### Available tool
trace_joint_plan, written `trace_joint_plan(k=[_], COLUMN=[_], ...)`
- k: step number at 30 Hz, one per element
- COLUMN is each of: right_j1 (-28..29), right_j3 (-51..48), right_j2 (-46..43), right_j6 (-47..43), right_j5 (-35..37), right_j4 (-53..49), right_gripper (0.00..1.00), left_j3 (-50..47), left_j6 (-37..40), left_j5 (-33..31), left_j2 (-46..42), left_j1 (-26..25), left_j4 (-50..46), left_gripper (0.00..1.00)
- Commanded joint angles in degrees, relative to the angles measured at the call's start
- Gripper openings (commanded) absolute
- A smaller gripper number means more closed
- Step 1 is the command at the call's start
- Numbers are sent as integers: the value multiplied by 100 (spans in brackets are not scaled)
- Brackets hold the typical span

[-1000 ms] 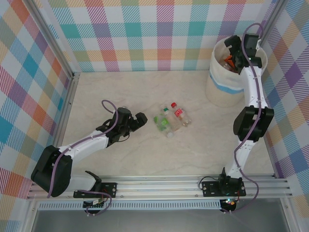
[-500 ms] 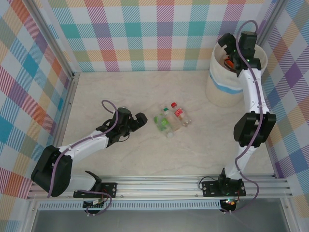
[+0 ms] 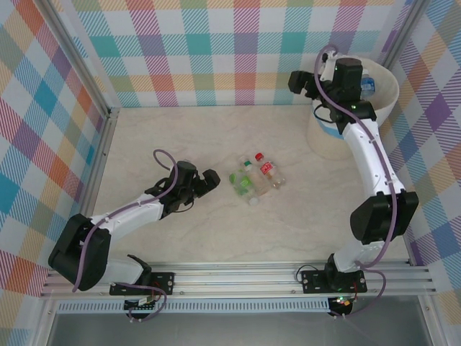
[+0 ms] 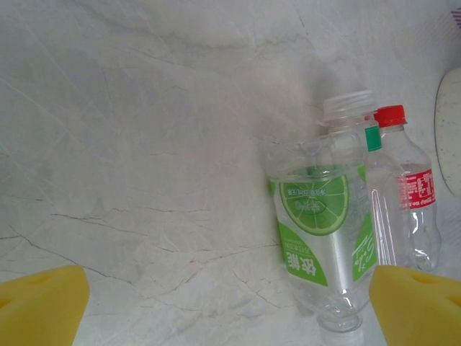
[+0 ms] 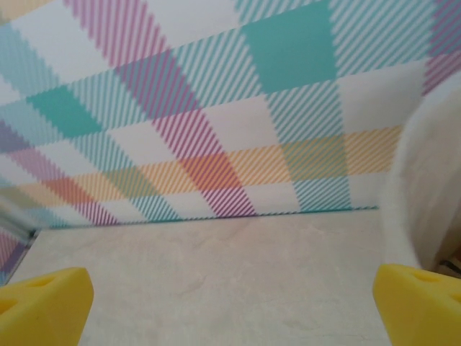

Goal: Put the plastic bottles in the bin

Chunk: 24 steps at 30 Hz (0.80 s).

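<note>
The red-capped bottle (image 3: 272, 174) lies at the end of the row nearest the robot's open right gripper, so that gripper should keep moving toward its red label (image 3: 267, 167) until the fingers straddle it.
Three plastic bottles lie side by side mid-table: a clear one with a lime-green label (image 3: 245, 184) (image 4: 320, 238), a white-capped one (image 4: 349, 108) with a green neck label behind it, and a red-capped, red-labelled one (image 3: 268, 171) (image 4: 407, 198). My left gripper (image 3: 210, 178) (image 4: 230, 310) is open just left of them, and the green bottle's capped neck lies beyond the fingertips, on the right pad's side (image 4: 418, 303). The cream bin (image 3: 387, 90) with its blue band stands at the back right; a bottle with blue on it (image 3: 367, 83) shows inside. My right gripper (image 3: 295, 81) (image 5: 230, 306) is open and holds nothing, just left of the bin's wall (image 5: 425, 187).
Plaid walls (image 3: 216, 43) enclose the marble table (image 3: 180, 137) on three sides, with metal posts at the corners. An aluminium rail (image 3: 238, 277) runs along the near edge by the arm bases. The right arm's elbow (image 3: 374, 216) hangs over the table's right side.
My right gripper has swung left out of the bin's mouth and now sits outside its left rim, facing the back wall. The left arm and the bottles have hardly moved.
</note>
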Motion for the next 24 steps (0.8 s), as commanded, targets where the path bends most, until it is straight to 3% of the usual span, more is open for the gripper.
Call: trace_joint_plan(k=[1,11,19,24], right_j1=[187,893,1068,1093], right_j3=[-298,-284,-493,-893], right_j2=[-80,793,1581,1752], right_j6=[-1048,-2875,-2641,-2341], right_j5=[-931,-849,-90,146], right_j4=[-21,-1570,-2526,-2583], right_gripper=[100,100,100,85], left_j3=[70,93,-89,-145], left_j6=[-1,-21,-37,-29], left_j5=[72,116,-7,-12], left_j2=[60,25,-204,-274], left_j1=[36,50,68,103], left_j4=[-76,-127,-172,-171], left_gripper=[100,100,100,100])
